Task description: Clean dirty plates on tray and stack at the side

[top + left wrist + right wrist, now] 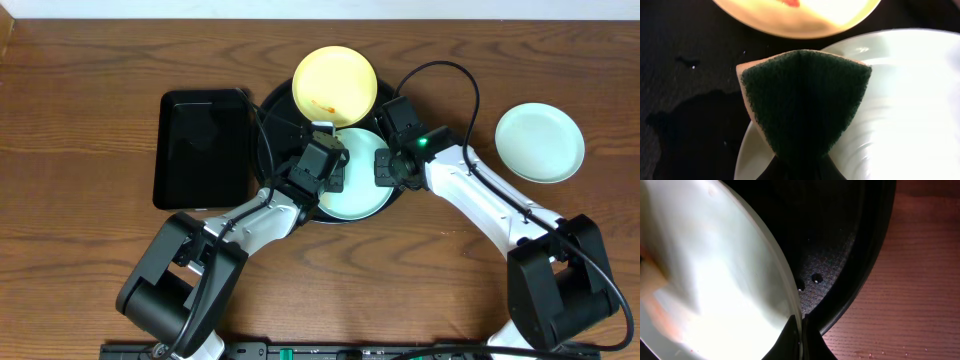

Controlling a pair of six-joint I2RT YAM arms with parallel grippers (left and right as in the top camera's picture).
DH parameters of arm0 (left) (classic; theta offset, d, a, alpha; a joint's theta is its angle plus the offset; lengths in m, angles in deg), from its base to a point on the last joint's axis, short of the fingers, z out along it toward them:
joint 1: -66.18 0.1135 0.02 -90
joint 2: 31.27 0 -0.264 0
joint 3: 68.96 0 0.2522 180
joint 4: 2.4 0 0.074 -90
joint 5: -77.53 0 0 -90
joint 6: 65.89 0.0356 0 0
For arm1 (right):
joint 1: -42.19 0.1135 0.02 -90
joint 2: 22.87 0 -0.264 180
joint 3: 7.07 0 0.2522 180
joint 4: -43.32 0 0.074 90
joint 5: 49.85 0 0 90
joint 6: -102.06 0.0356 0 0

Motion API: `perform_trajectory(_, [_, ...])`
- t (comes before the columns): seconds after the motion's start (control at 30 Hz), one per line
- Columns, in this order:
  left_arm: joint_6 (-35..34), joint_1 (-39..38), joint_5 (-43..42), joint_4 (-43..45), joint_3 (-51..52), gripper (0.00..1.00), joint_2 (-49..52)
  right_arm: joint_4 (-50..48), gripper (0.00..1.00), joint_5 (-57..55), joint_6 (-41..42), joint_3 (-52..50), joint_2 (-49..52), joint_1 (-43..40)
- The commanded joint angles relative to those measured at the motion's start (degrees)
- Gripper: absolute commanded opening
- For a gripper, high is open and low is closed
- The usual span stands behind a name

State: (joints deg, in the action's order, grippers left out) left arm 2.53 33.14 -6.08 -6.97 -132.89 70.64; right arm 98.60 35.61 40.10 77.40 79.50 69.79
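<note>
The sponge hangs over the mint-green plate's rim [340, 134] beside the yellow plate, so I need to turn back with my left gripper and scrub the plate's near part [352, 207].
A mint-green plate [362, 190] is held up over the round black tray [275, 115]. My right gripper [385, 168] is shut on this plate's right rim [799, 330]. My left gripper [322, 178] is shut on a folded sponge with a dark green scouring face [805, 100], pressed on the plate's left part [905, 100]. The yellow plate with orange smears [334, 84] rests on the tray's far rim and shows at the top of the left wrist view [790, 17]. A second mint-green plate [540, 142] sits on the table at the right.
A rectangular black tray [203, 148] lies left of the round tray. Wet drops sit on the round tray's floor [815, 277]. Bare wooden table [920, 295] lies right of the tray rim.
</note>
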Motion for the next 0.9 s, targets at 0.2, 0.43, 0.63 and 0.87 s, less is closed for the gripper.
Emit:
perform_trajectory(0.2, [11.4, 1.1, 6.7, 8.6, 0.5, 0.08, 0.0, 0.0, 0.01, 0.3, -0.9, -0.3, 0.4, 0.2])
perform_trajectory(0.43, [13.2, 2.6, 10.2, 10.3, 0.5, 0.08, -12.3, -0.1, 0.01, 0.3, -0.9, -0.3, 0.4, 0.2])
perform_trajectory(0.63, [13.1, 2.6, 10.2, -0.1, 0.5, 0.08, -18.5, -0.4, 0.01, 0.3, -1.3, -0.3, 0.4, 0.2])
perform_trajectory(0.87, [2.8, 2.6, 8.5, -14.5, 0.5, 0.08, -17.4, -0.4, 0.01, 0.1, -1.3, -0.3, 0.4, 0.2])
